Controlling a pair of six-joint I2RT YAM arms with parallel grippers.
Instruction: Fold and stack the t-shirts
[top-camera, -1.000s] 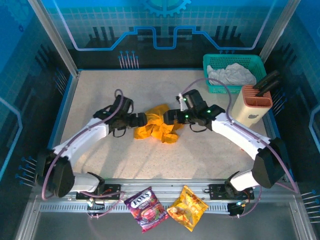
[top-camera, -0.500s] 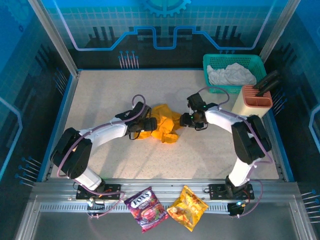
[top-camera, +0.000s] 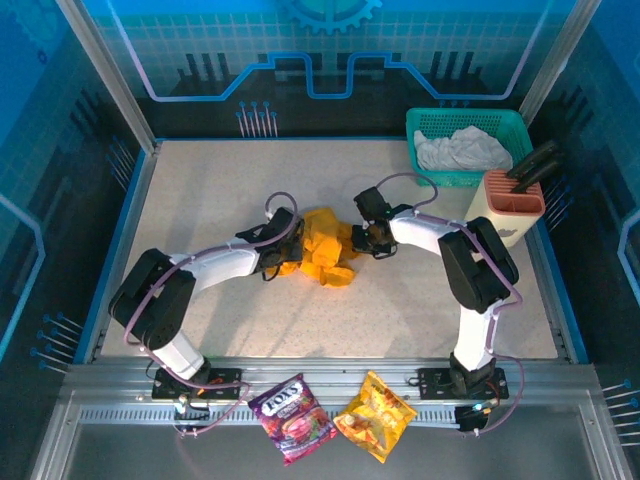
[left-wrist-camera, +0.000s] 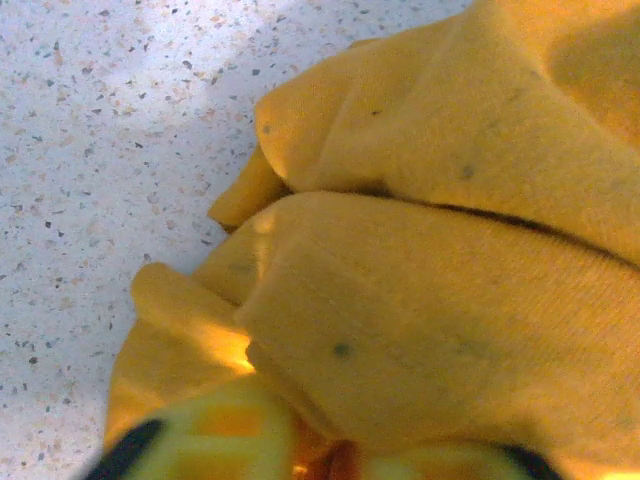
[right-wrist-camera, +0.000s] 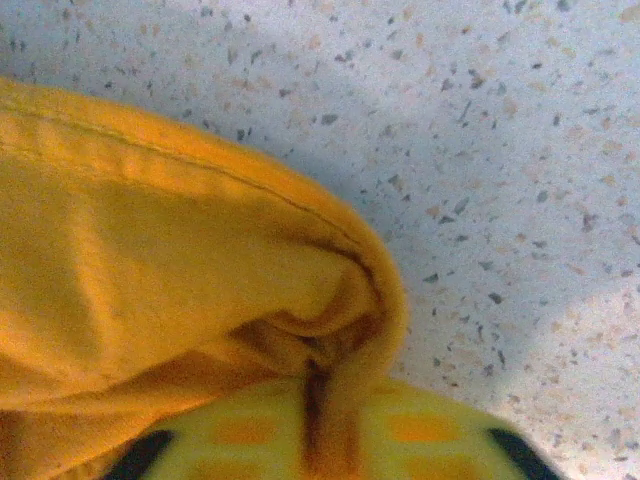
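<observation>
The golden-orange t-shirt (top-camera: 324, 246) is bunched up between my grippers. Next, my left gripper pulls the t-shirt's edge toward the clear tabletop (top-camera: 232, 218) while my right gripper holds the t-shirt's hem.
The golden-orange t-shirt (top-camera: 326, 248) lies crumpled in a heap at the middle of the table. My left gripper (top-camera: 288, 253) is at its left edge; in the left wrist view thick folds of the t-shirt (left-wrist-camera: 430, 300) press down between the fingers of that gripper (left-wrist-camera: 330, 462), which is shut on the cloth. My right gripper (top-camera: 361, 239) is at the heap's right edge, and in the right wrist view this gripper (right-wrist-camera: 318, 440) pinches a hemmed fold of the t-shirt (right-wrist-camera: 180, 270). The whitish-grey t-shirt (top-camera: 460, 149) lies bunched in the green basket.
The green basket (top-camera: 512, 124) stands at the back right, with a beige holder (top-camera: 503, 210) with dark handles just in front of it. Two snack packets, a purple one (top-camera: 292, 416) and an orange one (top-camera: 375, 413), lie on the front rail.
Both arms have swung their elbows inward and forward while the grippers came down and closed at the shirt's edges. The left gripper has moved right, and the orange heap is bunched tighter.
</observation>
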